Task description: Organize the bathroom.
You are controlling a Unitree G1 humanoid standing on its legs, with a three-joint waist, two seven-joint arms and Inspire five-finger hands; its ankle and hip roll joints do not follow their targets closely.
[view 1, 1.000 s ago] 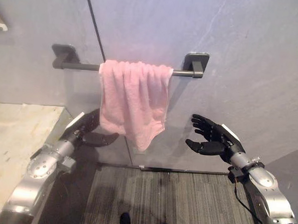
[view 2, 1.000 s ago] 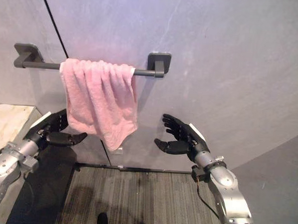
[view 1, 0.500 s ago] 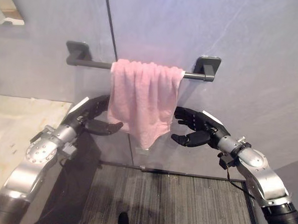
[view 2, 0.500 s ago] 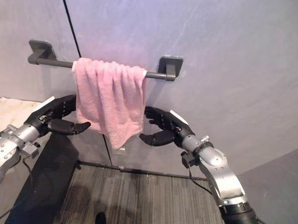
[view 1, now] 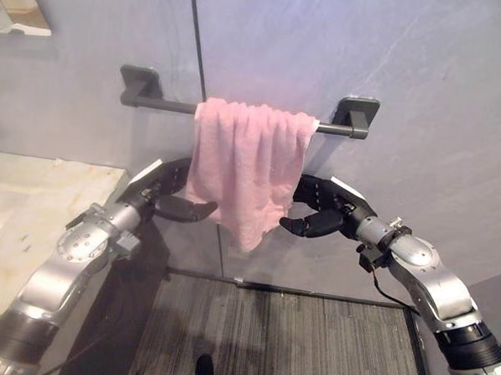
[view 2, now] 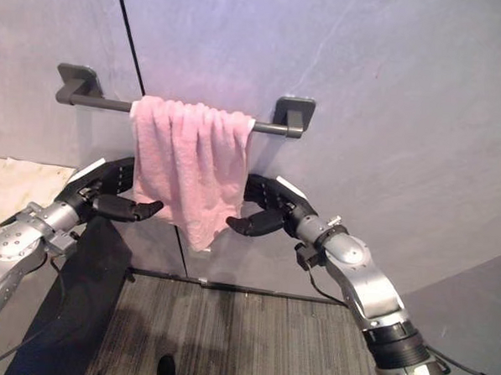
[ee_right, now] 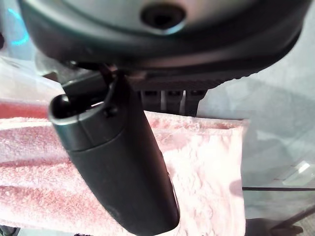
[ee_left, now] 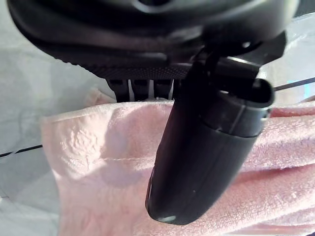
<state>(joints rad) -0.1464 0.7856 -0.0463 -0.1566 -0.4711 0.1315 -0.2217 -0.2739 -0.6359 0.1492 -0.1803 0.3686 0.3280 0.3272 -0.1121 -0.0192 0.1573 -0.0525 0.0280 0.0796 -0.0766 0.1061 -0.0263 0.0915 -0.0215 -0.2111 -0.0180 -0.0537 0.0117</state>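
My fingers are about to pull apart the edges of the towel, which will spread flatter and stay hanging, as its pink folds bunch over the dark bar.
A pink towel hangs bunched over a dark bar fixed to the grey wall. My left hand is at the towel's left edge, about halfway down. Its fingers reach behind the cloth and its thumb lies across the front. My right hand mirrors this at the right edge, fingers behind the towel and thumb in front. Both hands are open, with the fingers and thumb spread either side of the cloth.
The bar's right bracket sticks out from the wall just above my right hand. A dark seam runs down the wall panels. A striped grey mat covers the floor below, and a pale stone surface lies to the left.
Both hands have moved slightly up, and the right one inward, from hanging apart from the towel to reaching round its right edge. The camera has also shifted.
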